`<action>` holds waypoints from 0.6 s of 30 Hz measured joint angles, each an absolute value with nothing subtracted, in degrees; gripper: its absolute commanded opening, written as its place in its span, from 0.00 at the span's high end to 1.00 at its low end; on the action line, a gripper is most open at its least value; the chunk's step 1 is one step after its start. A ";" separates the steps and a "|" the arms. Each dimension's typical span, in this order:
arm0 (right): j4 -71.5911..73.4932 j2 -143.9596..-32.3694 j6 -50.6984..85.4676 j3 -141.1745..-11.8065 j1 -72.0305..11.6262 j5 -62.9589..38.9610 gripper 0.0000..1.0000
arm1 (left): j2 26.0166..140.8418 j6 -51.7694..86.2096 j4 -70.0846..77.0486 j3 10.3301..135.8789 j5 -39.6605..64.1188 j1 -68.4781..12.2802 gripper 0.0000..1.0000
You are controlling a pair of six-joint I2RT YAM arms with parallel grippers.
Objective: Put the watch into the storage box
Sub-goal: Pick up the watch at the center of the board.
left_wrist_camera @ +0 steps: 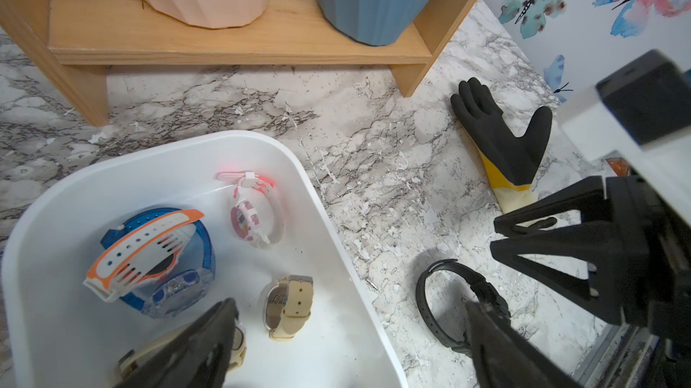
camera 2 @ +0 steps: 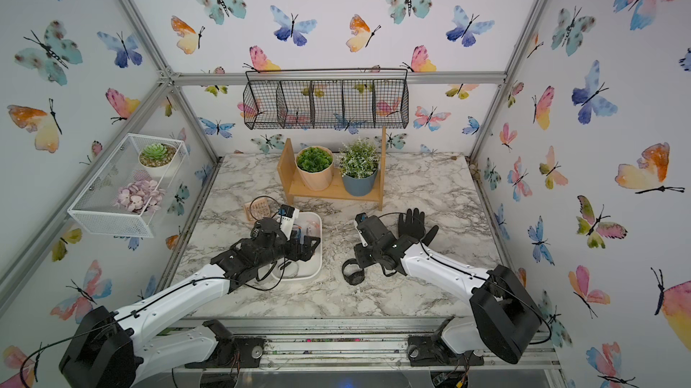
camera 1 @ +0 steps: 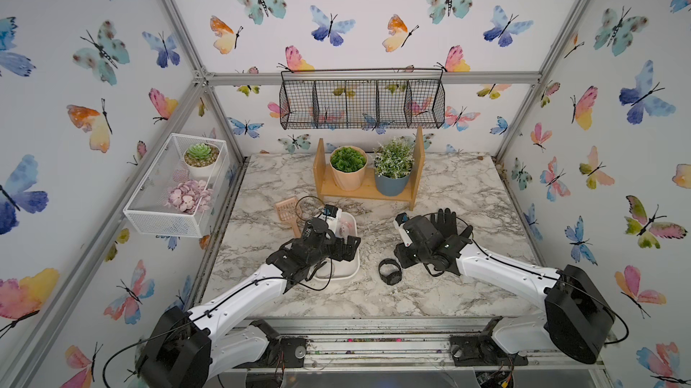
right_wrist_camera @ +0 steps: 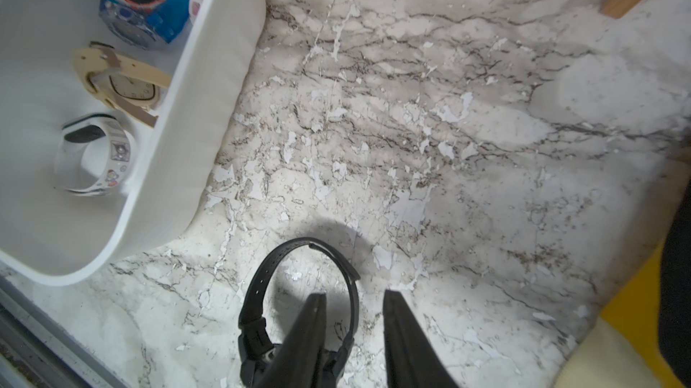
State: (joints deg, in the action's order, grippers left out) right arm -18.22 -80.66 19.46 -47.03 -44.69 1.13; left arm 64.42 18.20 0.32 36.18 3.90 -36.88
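I should keep lowering my right gripper, as one finger points into the watch's loop and the other outside, until both straddle the watch's strap, and then close it.
The watch is all black with a looped strap and lies on the marble table just right of the storage box. My right gripper stands over the watch with its jaws open. Both fingers are still above the strap loop, not yet around the strap's side. My left gripper is wide open above the storage box's right wall, holding nothing. The watch lies beside its right finger.
The storage box holds several other watches, among them a blue and orange one and a beige one. A black glove lies behind the right arm. A wooden shelf with two potted plants stands further back.
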 measured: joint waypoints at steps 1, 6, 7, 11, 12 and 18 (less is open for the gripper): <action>-18.44 -81.38 19.46 -47.03 -44.64 0.67 0.66 | 64.42 18.22 0.60 36.10 3.92 -36.88 0.01; -18.59 -85.17 19.44 -47.13 -44.58 -1.34 0.65 | 64.42 18.22 1.28 35.99 4.01 -36.88 0.01; -18.68 -86.06 19.44 -47.24 -44.58 -1.58 0.65 | 64.42 18.20 1.41 35.99 4.05 -36.88 0.01; -18.81 -88.88 19.38 -47.81 -44.58 -1.96 0.65 | 64.42 18.17 1.50 35.97 4.16 -36.88 0.01; -18.81 -89.19 19.38 -47.90 -44.58 -1.96 0.65 | 64.42 18.17 1.50 35.94 4.16 -36.88 0.01; -18.79 -89.82 19.07 -48.58 -44.58 -2.20 0.66 | 64.47 17.98 1.58 35.40 4.19 -36.88 0.02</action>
State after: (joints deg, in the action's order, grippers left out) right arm -18.79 -89.82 19.07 -48.58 -44.58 -2.20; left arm 64.47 17.98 1.58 35.40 4.19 -36.88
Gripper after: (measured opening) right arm 0.348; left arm 0.985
